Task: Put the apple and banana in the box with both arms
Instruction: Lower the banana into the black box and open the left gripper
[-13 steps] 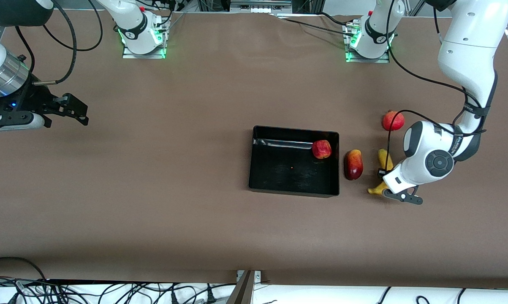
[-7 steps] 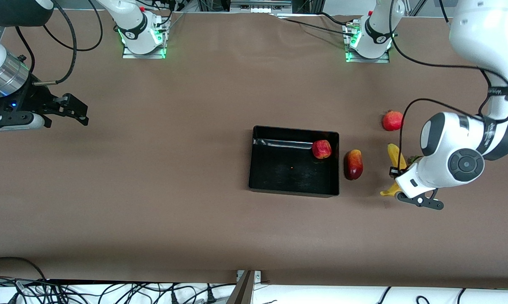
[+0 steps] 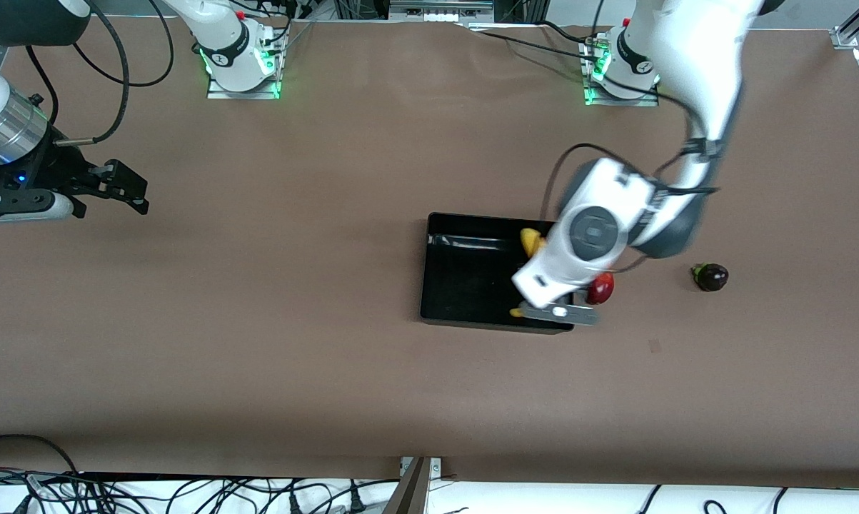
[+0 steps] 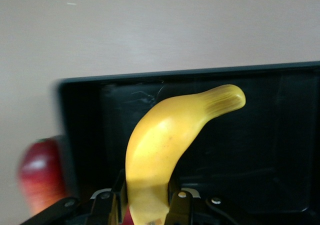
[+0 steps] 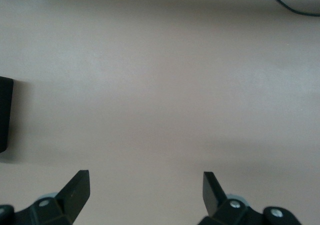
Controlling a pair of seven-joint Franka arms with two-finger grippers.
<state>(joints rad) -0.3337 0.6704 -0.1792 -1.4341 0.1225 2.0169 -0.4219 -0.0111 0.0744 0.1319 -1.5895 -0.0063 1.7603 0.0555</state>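
Note:
The robot's left gripper has the banana hanging over the black box with open box bottom ahead, so it should go on moving the banana inward until that part of the bottom is underneath, and then let go.
My left gripper is shut on the yellow banana and holds it over the black box, at the end toward the left arm. In the left wrist view the banana stands up between the fingers with the box below it. The apple is hidden under the left arm in the front view. My right gripper is open and empty, waiting above bare table toward the right arm's end; its wrist view shows mostly table.
A red-yellow mango-like fruit lies just outside the box wall, partly under the left arm, and shows in the left wrist view. A small dark purple fruit lies farther toward the left arm's end.
The left arm lifted the banana off the table and swung it over the box. The dark purple fruit it had covered now shows. The right arm has not moved.

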